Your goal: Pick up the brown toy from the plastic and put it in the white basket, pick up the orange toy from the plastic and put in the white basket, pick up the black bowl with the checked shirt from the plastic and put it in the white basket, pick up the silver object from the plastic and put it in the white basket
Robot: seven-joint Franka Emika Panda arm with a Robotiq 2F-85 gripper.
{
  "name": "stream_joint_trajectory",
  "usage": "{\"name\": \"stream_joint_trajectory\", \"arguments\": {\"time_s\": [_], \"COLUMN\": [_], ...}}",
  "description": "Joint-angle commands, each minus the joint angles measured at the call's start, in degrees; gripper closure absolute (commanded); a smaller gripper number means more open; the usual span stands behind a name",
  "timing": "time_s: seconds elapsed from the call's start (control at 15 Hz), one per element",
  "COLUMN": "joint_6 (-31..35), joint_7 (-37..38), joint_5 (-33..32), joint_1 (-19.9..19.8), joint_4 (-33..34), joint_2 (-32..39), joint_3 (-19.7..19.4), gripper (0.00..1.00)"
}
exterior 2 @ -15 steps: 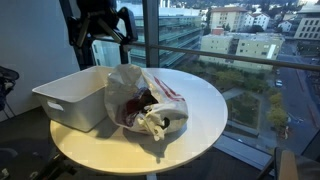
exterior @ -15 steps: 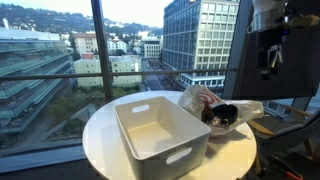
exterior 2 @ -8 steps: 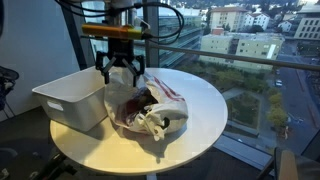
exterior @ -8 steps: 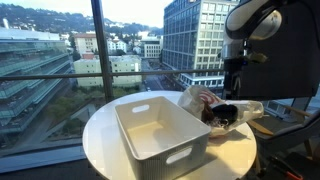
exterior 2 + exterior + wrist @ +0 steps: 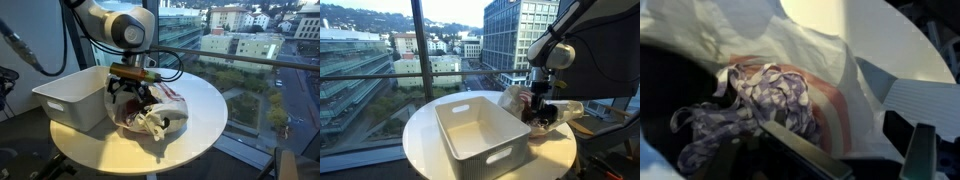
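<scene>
The robot's open gripper is above the plastic's opening (image 5: 138, 113), which lies open, so it should go down next beside the checked shirt (image 5: 770, 100) until the brown toy is between its fingers.
The plastic (image 5: 560, 108) (image 5: 165, 98) lies on the round table beside the white basket (image 5: 480, 135) (image 5: 65, 98). My gripper (image 5: 538, 102) (image 5: 128, 93) hangs open just over the bag's mouth, nothing between its fingers. In the wrist view the checked shirt (image 5: 745, 100) is bunched inside the plastic (image 5: 840, 95), whose red print shows, and the gripper (image 5: 845, 135) stands over both. A dark shape in the bag is the black bowl (image 5: 546, 119) (image 5: 132, 110). The brown toy, orange toy and silver object cannot be made out.
The round white table (image 5: 425, 140) (image 5: 200, 120) stands by a tall window with a drop behind it. The basket's ribbed wall (image 5: 930, 100) is close beside the gripper. A robot base or stand rises behind the table (image 5: 75, 40).
The gripper has come down from high above the table to just over the bag's opening, staying open. The bag and basket have not moved.
</scene>
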Motion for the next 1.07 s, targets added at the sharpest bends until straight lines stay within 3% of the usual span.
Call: {"name": "stream_joint_trajectory", "arguments": {"time_s": [0.0, 0.27, 0.53, 0.6, 0.67, 1.0], "joint_6": [4.53, 8.14, 9.78, 9.75, 9.75, 6.91], "joint_7": [0.93, 2.87, 10.02, 11.20, 12.64, 17.35], "joint_5": [-2.12, -4.09, -11.41, -12.70, -13.97, -17.21], "joint_1": [-1.99, -3.30, -2.99, -3.13, -3.08, -2.75], "joint_4": [5.88, 11.12, 14.67, 15.11, 15.47, 14.46], "joint_2": [5.62, 11.23, 15.82, 16.47, 16.88, 14.74], "joint_3": [2.29, 3.43, 2.97, 3.14, 3.16, 3.79], "gripper": [0.00, 0.00, 0.00, 0.25, 0.27, 0.66]}}
